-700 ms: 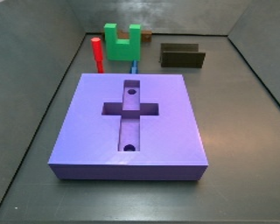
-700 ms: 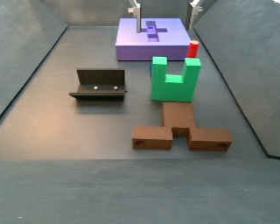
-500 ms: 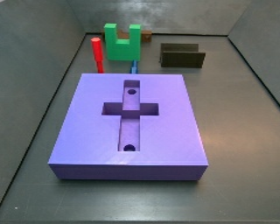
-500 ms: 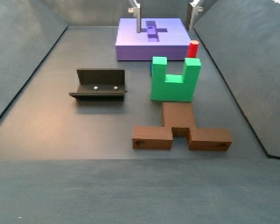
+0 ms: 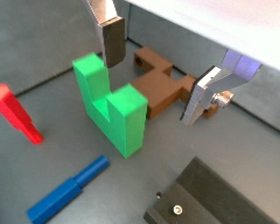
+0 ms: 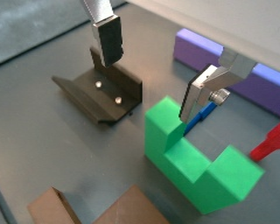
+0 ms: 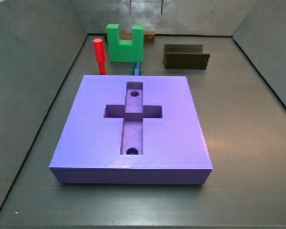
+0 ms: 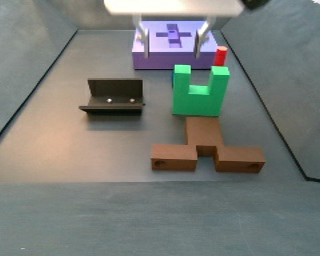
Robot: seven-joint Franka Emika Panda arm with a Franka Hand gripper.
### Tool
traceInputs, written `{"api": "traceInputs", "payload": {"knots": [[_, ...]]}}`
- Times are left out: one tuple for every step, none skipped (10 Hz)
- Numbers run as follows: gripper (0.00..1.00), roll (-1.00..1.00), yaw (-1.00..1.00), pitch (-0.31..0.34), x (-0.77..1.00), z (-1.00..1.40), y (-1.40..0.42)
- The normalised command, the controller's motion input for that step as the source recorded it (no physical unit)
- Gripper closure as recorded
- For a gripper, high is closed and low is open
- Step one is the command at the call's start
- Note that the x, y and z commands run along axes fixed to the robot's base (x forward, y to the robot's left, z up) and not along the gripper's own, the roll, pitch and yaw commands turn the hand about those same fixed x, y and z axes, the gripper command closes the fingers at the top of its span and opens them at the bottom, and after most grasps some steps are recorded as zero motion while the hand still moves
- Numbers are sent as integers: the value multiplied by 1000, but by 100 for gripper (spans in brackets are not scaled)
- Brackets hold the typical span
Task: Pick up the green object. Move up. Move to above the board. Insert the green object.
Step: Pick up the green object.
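Observation:
I expect the green object (image 7: 126, 54) to sink partway in when I insert it, its prongs still above the board, because its long flat base matches the crosswise slot (image 7: 133, 112).
The green object (image 8: 199, 90) stands upright on the floor with its two prongs up, between the board (image 8: 156, 58) and a brown piece (image 8: 203, 148). It shows in both wrist views (image 5: 113, 105) (image 6: 201, 162) and in the far side view (image 7: 124, 43). My gripper (image 8: 175, 44) is open and empty. It hangs above the floor, between the dark fixture and the green object, and touches nothing. In both wrist views the gripper (image 5: 157, 70) (image 6: 157, 68) holds nothing. The board (image 7: 170, 112) has a cross-shaped recess and two round holes.
A thin red peg (image 8: 220, 57) stands beside the green object, with a blue piece (image 5: 66, 188) lying near it. The dark fixture (image 8: 113, 97) stands on the floor opposite. The brown piece (image 5: 166, 83) lies beside the green object. Grey walls ring the floor.
The gripper has come down and away from the board towards the green object; its body now shows in a side view. The objects have not moved.

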Motion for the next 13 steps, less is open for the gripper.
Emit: {"api": "traceInputs", "payload": {"knots": [[0,0,0,-97,-69,-529,-17],[0,-44,0,-94,-151,-337,-34],[0,-26,-43,-106,-154,-257,-129],[0,-74,-97,-146,-177,-226,-129],[0,-81,-163,-140,-74,-234,-126],[0,-77,-220,-127,-37,-286,-3],[0,-69,-171,-93,-80,-194,34],[0,-73,-166,-76,-66,-146,54],[0,-53,-171,-63,-94,-140,77],[0,-40,-154,-47,-86,-129,131],[0,-60,-109,-50,-109,-149,229],[0,-30,-29,-59,-34,-240,106],[0,-29,-26,-20,0,-254,0]]}}
